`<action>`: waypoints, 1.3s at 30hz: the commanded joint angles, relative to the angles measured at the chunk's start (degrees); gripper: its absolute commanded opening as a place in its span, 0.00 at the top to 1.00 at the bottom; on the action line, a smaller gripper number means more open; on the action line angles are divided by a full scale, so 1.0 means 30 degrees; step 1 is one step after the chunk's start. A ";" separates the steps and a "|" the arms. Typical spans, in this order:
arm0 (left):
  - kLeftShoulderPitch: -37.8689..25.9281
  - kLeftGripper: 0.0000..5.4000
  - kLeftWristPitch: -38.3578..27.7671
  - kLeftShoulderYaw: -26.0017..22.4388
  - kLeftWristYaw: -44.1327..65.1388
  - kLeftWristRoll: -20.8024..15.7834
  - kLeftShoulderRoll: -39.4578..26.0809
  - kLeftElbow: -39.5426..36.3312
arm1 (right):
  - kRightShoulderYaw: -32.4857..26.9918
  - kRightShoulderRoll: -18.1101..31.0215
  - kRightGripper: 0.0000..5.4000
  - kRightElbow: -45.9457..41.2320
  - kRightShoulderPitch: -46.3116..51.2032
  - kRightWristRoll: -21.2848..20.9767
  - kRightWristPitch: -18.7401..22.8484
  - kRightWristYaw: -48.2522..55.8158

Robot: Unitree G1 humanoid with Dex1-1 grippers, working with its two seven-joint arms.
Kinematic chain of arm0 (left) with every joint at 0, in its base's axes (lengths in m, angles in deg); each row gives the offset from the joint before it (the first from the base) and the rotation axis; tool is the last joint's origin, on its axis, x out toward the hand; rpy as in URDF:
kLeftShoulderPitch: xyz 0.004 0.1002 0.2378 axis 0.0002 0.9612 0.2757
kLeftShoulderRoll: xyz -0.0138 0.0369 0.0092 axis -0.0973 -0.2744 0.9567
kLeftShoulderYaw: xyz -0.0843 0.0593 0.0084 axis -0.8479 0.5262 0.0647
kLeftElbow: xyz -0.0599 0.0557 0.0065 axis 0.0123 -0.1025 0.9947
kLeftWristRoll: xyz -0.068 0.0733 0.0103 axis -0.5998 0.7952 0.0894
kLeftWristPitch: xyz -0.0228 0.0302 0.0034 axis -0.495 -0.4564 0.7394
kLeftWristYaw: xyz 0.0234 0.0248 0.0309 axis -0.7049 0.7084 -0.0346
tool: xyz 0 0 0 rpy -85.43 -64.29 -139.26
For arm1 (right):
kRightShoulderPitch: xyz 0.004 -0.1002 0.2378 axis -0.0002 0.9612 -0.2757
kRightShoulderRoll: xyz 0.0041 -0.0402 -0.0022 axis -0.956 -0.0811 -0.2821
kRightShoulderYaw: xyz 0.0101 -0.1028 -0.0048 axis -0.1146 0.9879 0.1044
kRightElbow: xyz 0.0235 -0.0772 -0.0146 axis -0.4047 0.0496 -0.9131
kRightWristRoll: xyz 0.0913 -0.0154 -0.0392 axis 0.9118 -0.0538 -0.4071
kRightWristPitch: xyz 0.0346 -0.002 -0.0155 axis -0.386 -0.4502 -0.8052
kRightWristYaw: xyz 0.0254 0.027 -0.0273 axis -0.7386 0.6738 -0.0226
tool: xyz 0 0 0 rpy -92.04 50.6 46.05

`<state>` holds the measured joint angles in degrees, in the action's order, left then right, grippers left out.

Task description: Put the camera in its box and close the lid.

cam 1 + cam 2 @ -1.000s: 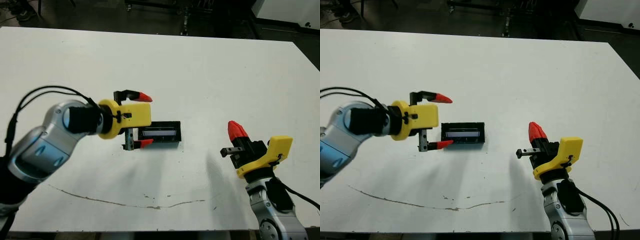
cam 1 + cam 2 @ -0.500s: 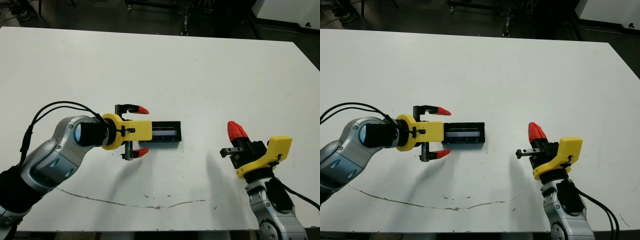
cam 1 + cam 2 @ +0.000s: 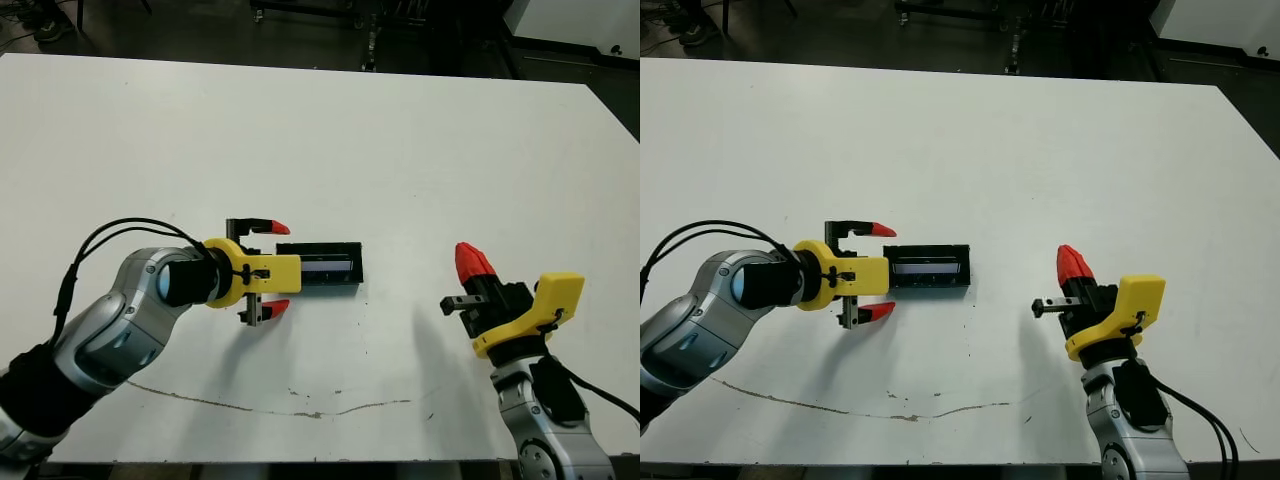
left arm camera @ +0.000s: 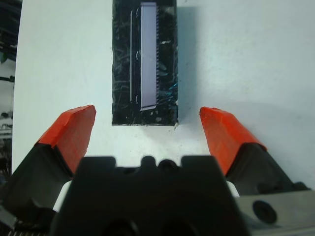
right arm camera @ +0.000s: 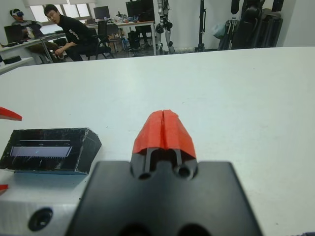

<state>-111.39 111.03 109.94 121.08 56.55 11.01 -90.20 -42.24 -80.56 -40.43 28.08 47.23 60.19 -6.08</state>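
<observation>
The lid [image 3: 320, 252] just sits over the bottom of the box [image 4: 145, 123], so the lid will come off and leave the bottom on the table when I lift it with my left gripper.
The box [image 3: 320, 268] lies near the table's middle as a closed black oblong. The lid [image 4: 144, 64] sits flat on it, with a shiny strip along its top. No white lining shows, and the camera is hidden from view. My left gripper [image 3: 278, 267] is open just off the box's left end, level with it, one red fingertip on each side of its line, neither touching it. My right gripper [image 3: 470, 262] is shut on nothing, well to the right of the box [image 5: 49, 150] and pointing level toward the far side.
A thin dark scratch [image 3: 300, 405] runs across the white table [image 3: 420, 150] near its front edge. Past the far edge, people sit at desks [image 5: 64, 32] among dark equipment.
My left gripper, still open, has dropped lower and drawn back left off the box's end. The box and the right arm have stayed put.
</observation>
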 commanded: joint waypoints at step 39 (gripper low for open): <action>-0.0741 0.00 -0.3026 -0.0104 0.0766 0.1731 0.0951 0.2695 | -0.0107 0.0141 1.00 0.0050 0.0199 0.0174 -0.0042 0.0108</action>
<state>-113.52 102.78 108.80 123.15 60.40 13.96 -83.01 -42.07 -80.60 -40.40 28.38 47.29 60.04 -5.92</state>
